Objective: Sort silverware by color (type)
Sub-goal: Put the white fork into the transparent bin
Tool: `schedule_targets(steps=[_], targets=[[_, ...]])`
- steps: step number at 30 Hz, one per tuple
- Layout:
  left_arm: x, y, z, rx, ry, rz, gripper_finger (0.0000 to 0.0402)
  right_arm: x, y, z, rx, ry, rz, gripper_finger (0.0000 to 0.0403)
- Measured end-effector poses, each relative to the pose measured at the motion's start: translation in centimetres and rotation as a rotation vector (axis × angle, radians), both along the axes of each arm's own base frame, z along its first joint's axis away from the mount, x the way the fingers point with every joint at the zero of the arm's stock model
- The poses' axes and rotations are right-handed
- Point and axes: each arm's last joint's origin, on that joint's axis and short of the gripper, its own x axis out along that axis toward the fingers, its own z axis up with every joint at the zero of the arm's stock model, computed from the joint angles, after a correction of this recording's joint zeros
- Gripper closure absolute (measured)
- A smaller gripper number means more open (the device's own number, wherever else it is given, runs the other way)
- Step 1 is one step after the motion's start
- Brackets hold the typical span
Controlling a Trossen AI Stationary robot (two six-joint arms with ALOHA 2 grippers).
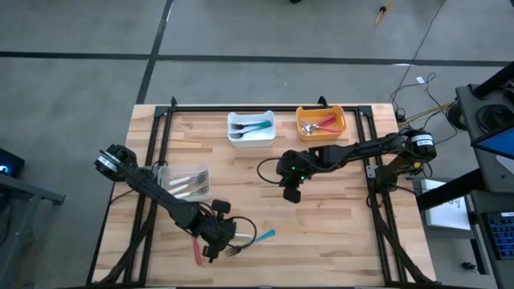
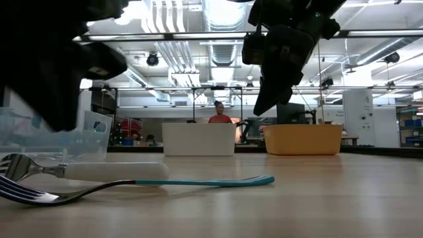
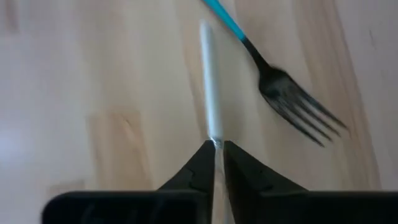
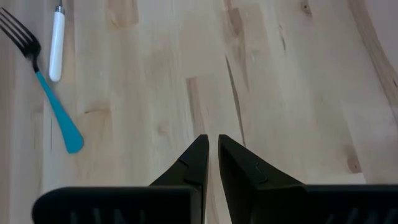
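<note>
I should open my left gripper, which hangs shut and empty above the white-handled fork (image 2: 115, 172), then lower it around the fork's neck (image 2: 61, 170) and lift the fork to my right gripper.
A white-handled fork (image 1: 242, 235) and a teal-handled fork (image 1: 263, 235) lie flat side by side near the table's front edge; a red-handled piece (image 1: 198, 251) lies just to their left. My left gripper (image 3: 215, 144) is shut above the white fork's (image 3: 210, 87) head end. In the low view that fork (image 2: 112, 172) rests on the wood with open space under the gripper. The fork's head is hidden behind the fingers in the left wrist view. My right gripper (image 1: 291, 195) hangs shut and empty over the table's middle.
A clear bin (image 1: 166, 172) with white-handled pieces stands at the left. A white bin (image 1: 250, 141) with teal ones and an orange bin (image 1: 321, 108) with red ones stand at the far edge. Bare wood lies between the bins and the loose forks.
</note>
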Motion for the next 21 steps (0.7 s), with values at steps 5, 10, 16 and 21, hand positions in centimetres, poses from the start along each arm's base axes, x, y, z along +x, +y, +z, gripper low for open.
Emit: schedule_targets(steps=[5,10,16,21], targets=[[-0.6,-0.6,-0.2,-0.006,0.011,-0.005,0.0338,0.0,0.0,0.0,0.009,0.002,-0.012,0.0376],[-1.1,-0.2,-1.3,0.034,0.005,0.024,0.0290,0.0,0.0,0.0,0.008,0.000,-0.012,0.0376],[-1.6,0.1,-2.6,0.019,-0.015,0.030,0.0267,0.0,0.0,0.0,0.007,-0.004,-0.013,0.0376],[-1.5,0.1,-3.0,-0.009,-0.054,0.030,0.0273,0.1,0.0,0.0,0.004,-0.006,-0.009,0.0376]])
